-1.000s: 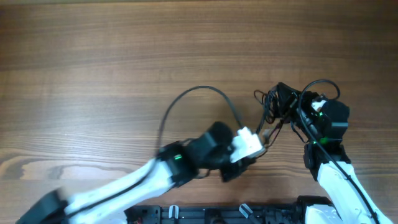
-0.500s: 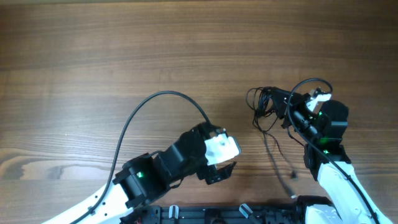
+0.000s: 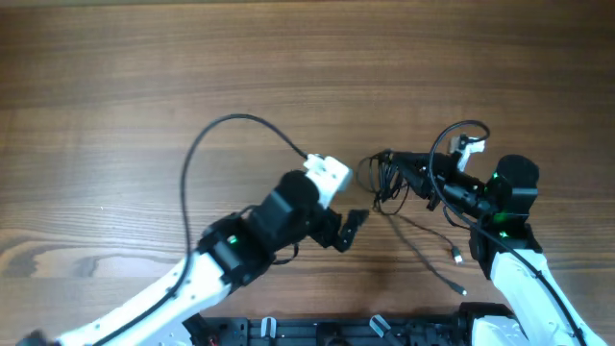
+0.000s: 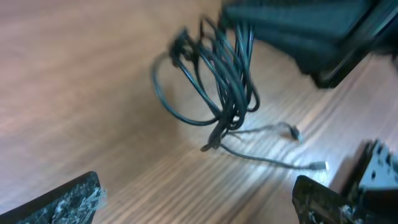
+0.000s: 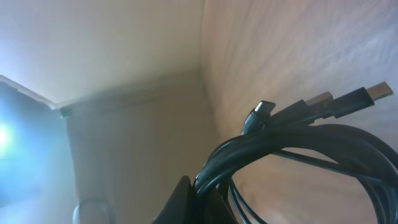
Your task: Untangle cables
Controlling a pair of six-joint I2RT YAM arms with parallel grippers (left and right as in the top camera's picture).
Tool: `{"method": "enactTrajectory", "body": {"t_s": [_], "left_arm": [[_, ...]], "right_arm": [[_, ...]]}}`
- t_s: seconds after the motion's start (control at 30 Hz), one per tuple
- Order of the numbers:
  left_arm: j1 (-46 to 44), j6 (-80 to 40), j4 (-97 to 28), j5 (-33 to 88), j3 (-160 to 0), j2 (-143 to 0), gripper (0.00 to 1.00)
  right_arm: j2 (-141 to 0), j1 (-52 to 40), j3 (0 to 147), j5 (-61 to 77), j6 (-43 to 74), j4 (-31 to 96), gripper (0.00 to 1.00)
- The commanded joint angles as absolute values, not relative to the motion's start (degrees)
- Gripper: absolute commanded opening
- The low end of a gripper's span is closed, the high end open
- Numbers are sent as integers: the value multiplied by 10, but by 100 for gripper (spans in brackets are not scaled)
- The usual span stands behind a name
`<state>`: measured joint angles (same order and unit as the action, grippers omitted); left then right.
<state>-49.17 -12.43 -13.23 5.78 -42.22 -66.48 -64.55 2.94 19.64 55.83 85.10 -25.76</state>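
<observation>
The cables [image 4: 234, 93] will stay in a clump while longer slack loops come out when I pull with my left gripper, because the cords cross in hanging loops [image 4: 178, 116].
The cables [image 3: 387, 179] are thin black cords bunched in hanging loops, with my right gripper [image 3: 411, 174] shut on them well above the table. In the right wrist view the cords [image 5: 292, 149] sit pinched between my right gripper [image 5: 214, 198] fingers, and several plug ends [image 5: 371, 93] stick out past the loop. Two loose tails [image 3: 455, 256] trail over the wood towards the front edge. My left gripper [image 3: 350, 229] stands open just left of the bunch, holding nothing. In its wrist view the cables [image 4: 219, 81] hang ahead of the left gripper [image 4: 196, 205], apart from its wide jaws.
A thicker black robot wire [image 3: 231, 130] arcs over the table behind my left arm. Another loops above my right wrist [image 3: 459, 135]. The wooden table [image 3: 144, 77] stretches away to the left and back. A dark rail [image 3: 365, 329] runs along the front edge.
My left gripper opened, pulled back towards the front, then came forward again beside the bunch. My right gripper carried the bunch leftwards, and two tails now lie stretched on the wood.
</observation>
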Motion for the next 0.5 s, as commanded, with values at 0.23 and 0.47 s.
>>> {"method": "enactTrajectory", "body": {"t_s": [0.23, 0.47], "left_arm": [[-520, -122, 34, 109, -419, -779, 100], [-521, -215, 133, 91, -419, -847, 76]], "right_arm": [[-643, 31, 203, 618, 885, -262, 5], [-643, 31, 203, 625, 885, -261, 9]]}}
